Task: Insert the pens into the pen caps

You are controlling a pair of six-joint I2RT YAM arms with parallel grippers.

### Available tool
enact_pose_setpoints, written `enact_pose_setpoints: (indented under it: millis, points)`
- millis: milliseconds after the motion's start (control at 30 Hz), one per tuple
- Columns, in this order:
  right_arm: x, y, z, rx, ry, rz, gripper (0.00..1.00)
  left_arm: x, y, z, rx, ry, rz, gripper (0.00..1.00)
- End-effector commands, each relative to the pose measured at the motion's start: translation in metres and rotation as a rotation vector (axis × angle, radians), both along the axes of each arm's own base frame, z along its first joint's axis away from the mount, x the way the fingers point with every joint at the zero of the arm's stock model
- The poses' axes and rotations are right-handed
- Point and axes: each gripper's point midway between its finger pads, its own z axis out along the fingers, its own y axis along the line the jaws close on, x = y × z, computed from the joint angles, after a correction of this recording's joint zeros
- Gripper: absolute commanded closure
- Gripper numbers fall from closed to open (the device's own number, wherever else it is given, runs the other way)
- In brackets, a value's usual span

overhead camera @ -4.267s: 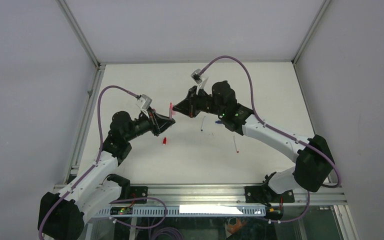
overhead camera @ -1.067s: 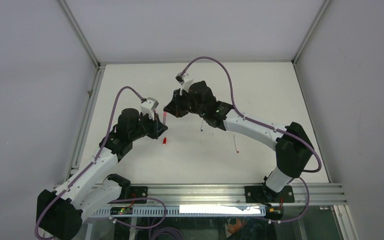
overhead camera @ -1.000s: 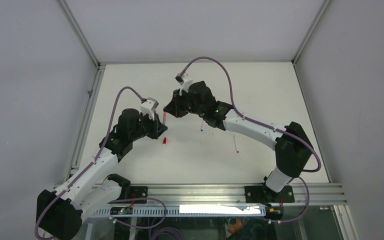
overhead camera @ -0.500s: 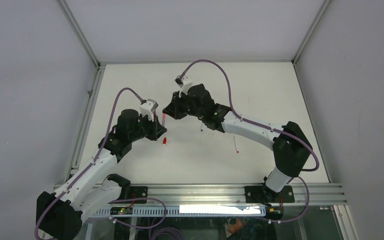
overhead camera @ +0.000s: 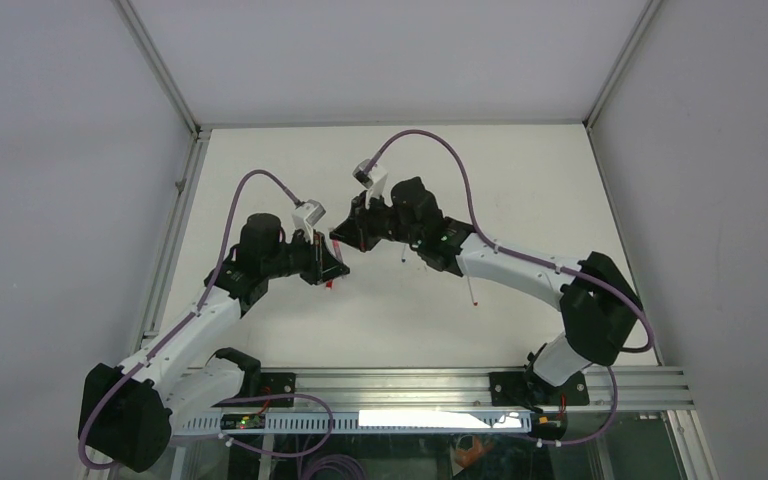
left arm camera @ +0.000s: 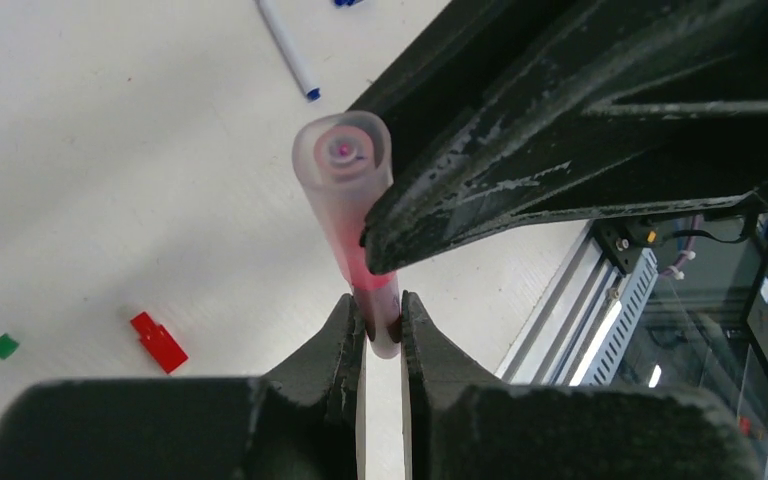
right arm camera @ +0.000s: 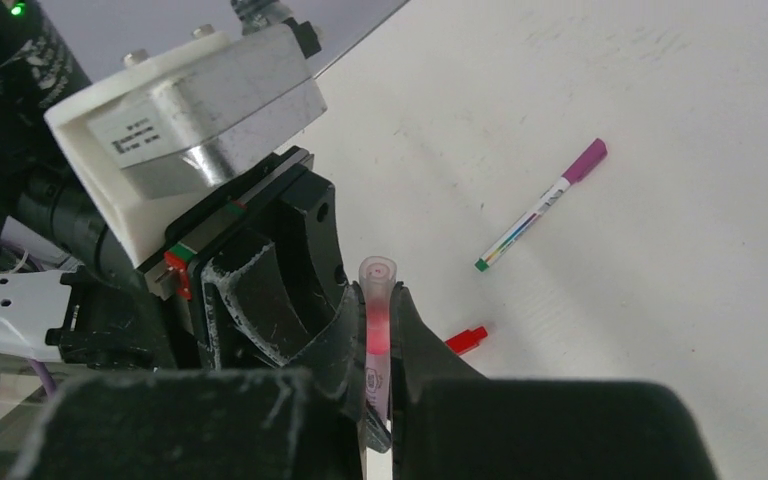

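The robot's left gripper is pinching the pale pink pen's lower end [left arm camera: 384, 325], so its right gripper should next let go of the pen's upper part [left arm camera: 346, 156].
A pale pink pen [left arm camera: 350, 215] stands tilted above the table, its lower end pinched in my shut left gripper [left arm camera: 382, 315]. My right gripper [right arm camera: 378, 300] is shut on the translucent pale pink pen cap [right arm camera: 377, 283] at the pen's top, and the pen's pink shows through it. Seen from above, the left gripper [overhead camera: 338, 262] and right gripper [overhead camera: 341, 238] meet tip to tip near the table's middle. A red pen cap [left arm camera: 158, 341] lies loose on the table under them.
A white pen with a blue tip [left arm camera: 288, 48] lies beyond the grippers. A white pen with a magenta end [right arm camera: 545, 203] rests on the table. Another thin pen [overhead camera: 472, 288] lies right of centre. The frame rail [overhead camera: 410, 385] runs along the near edge.
Both grippers have moved together, the left one coming down and slightly nearer, the right one shifting nearer with it. Both stay shut.
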Motion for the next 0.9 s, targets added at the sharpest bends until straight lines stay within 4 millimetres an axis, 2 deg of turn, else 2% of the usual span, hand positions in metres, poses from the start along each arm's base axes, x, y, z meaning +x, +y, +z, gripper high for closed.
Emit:
enact_pose_setpoints:
  millis: [0,167,400,500,733,867]
  points:
    - [-0.112,-0.047,-0.124,-0.370,0.408,0.272,1.00,0.028,-0.022,0.188,-0.299,-0.717,-0.097,1.00]
    - [-0.104,-0.055,-0.126,-0.386,0.394,0.219,1.00,0.030,-0.020,0.183,-0.279,-0.708,-0.087,1.00]
    - [-0.061,-0.080,-0.114,-0.373,0.347,0.032,1.00,0.029,-0.019,0.171,-0.257,-0.683,-0.084,1.00]
    - [-0.053,-0.085,-0.108,-0.362,0.341,0.007,1.00,0.029,-0.019,0.170,-0.255,-0.681,-0.083,1.00]
    - [-0.050,-0.081,-0.106,-0.336,0.363,0.000,1.00,0.031,-0.018,0.167,-0.243,-0.680,-0.076,1.00]
    - [-0.039,-0.077,-0.097,-0.286,0.365,-0.035,1.00,0.032,-0.019,0.159,-0.234,-0.660,-0.084,1.00]
